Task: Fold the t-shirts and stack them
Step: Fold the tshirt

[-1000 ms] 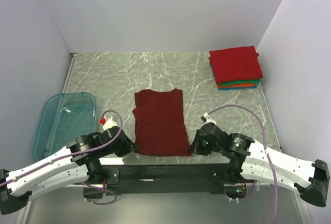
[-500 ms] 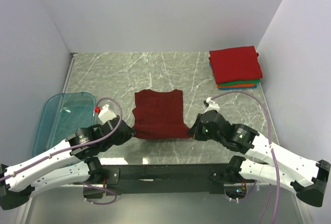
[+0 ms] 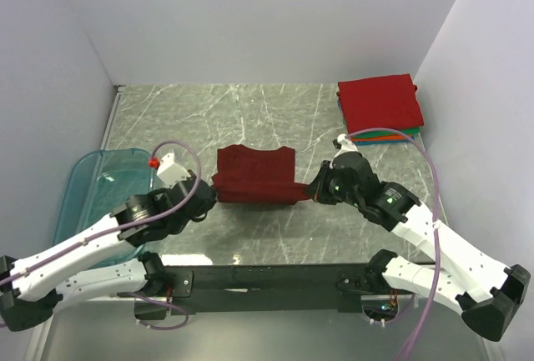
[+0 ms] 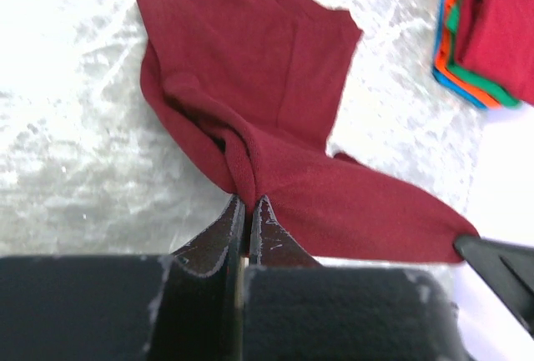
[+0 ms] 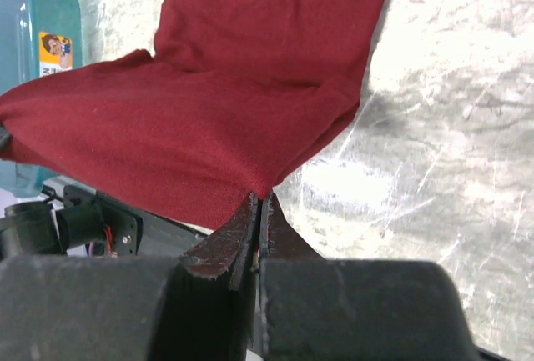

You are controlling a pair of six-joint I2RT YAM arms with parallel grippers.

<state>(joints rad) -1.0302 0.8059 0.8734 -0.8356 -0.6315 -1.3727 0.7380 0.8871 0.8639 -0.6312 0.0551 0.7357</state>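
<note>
The t-shirt's raised hem [image 3: 260, 193] is taut and parallel to the t-shirt's far edge [image 3: 255, 149], so the robot's left gripper should keep going across the t-shirt and let go at that edge.
A dark maroon t-shirt [image 3: 254, 173] lies mid-table, its near hem raised and carried over the rest of it. My left gripper [image 3: 214, 194] is shut on the hem's left corner [image 4: 242, 190]. My right gripper [image 3: 307, 194] is shut on the hem's right corner [image 5: 263, 190]. The raised cloth [image 5: 167, 136] stretches taut between the two grippers. At the back right stands a stack of folded t-shirts [image 3: 380, 104], bright red on top, with green, orange and blue edges [image 4: 459, 69] showing underneath.
A translucent teal plastic bin [image 3: 88, 203] rests at the left edge of the marble table [image 3: 183, 115], close to my left arm. White walls enclose the table on the left, back and right. The black base bar [image 3: 267, 279] runs along the near edge.
Both grippers have lifted the maroon shirt's near hem and carried it away from the arm bases toward the collar, so the shirt looks about half as long as before.
</note>
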